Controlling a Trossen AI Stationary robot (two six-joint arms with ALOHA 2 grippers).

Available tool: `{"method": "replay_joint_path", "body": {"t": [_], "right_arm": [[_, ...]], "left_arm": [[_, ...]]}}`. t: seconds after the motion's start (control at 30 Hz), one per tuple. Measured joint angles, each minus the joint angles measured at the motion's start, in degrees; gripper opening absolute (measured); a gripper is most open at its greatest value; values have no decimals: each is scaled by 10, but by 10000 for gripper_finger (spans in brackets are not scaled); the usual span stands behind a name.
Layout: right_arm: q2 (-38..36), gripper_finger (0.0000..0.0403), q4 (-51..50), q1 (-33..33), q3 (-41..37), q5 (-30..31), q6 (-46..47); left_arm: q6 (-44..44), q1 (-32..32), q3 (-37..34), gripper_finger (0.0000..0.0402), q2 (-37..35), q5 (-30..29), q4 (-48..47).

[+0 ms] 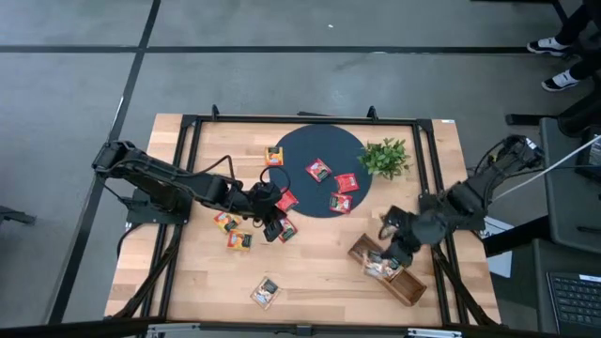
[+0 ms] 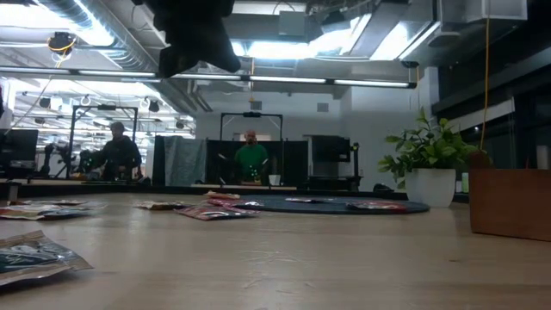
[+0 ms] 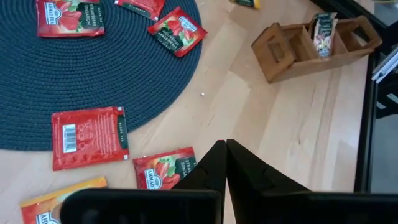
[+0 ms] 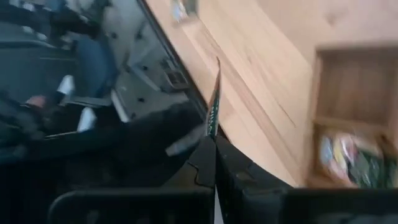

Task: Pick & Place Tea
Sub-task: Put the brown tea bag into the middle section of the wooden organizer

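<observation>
My right gripper should go next to the tray compartment holding a packet (image 1: 382, 268) and let go inside, as the tea packet's loose end (image 4: 214, 99) sticks out past the fingers.
Several tea packets lie flat. Red ones (image 1: 318, 170) rest on the dark round mat (image 1: 310, 141). Others sit on the wood beside it, an orange one (image 1: 273, 156) and a green-and-white one (image 1: 266, 292) among them. My left gripper (image 3: 225, 147) is shut and empty. It hangs above the table (image 2: 198, 34), over a red packet (image 3: 165, 169) near the mat's edge. My right gripper (image 4: 216, 146) is over the near right of the table beside the wooden tray (image 1: 399, 282), shut on a tea packet (image 4: 214, 102). Another packet (image 4: 345, 155) lies in a tray compartment. My right gripper pinches a tea packet between its two fingers by one end (image 4: 212, 127). The packet shows edge-on as a thin green strip and sticks out past the fingertips. It is lifted clear of the table, beside the tray.
A small green plant in a white pot (image 1: 385, 157) stands at the mat's right edge. The tray (image 3: 311, 40) lies slantwise near the table's near right corner. A black frame rail (image 1: 427, 169) runs around the table. People stand in the room beyond (image 2: 251, 159).
</observation>
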Motion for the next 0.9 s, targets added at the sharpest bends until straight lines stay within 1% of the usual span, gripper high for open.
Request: {"method": "replay_joint_path", "body": {"t": [0.2,0.33,0.6,0.73,0.9], "right_arm": [[6,2,-106,80,0,24,118],[21,2,-153,114,0,33,174],[67,2,-156,137,-19,110,222],[89,2,-154,139,-41,124,253],[110,2,-148,139,-56,123,257]], "left_arm": [[0,0,0,6,0,0,3],[1,0,0,6,0,0,3],[1,0,0,6,0,0,4],[1,-2,0,6,0,0,4],[-3,-3,0,6,0,1,4]]}}
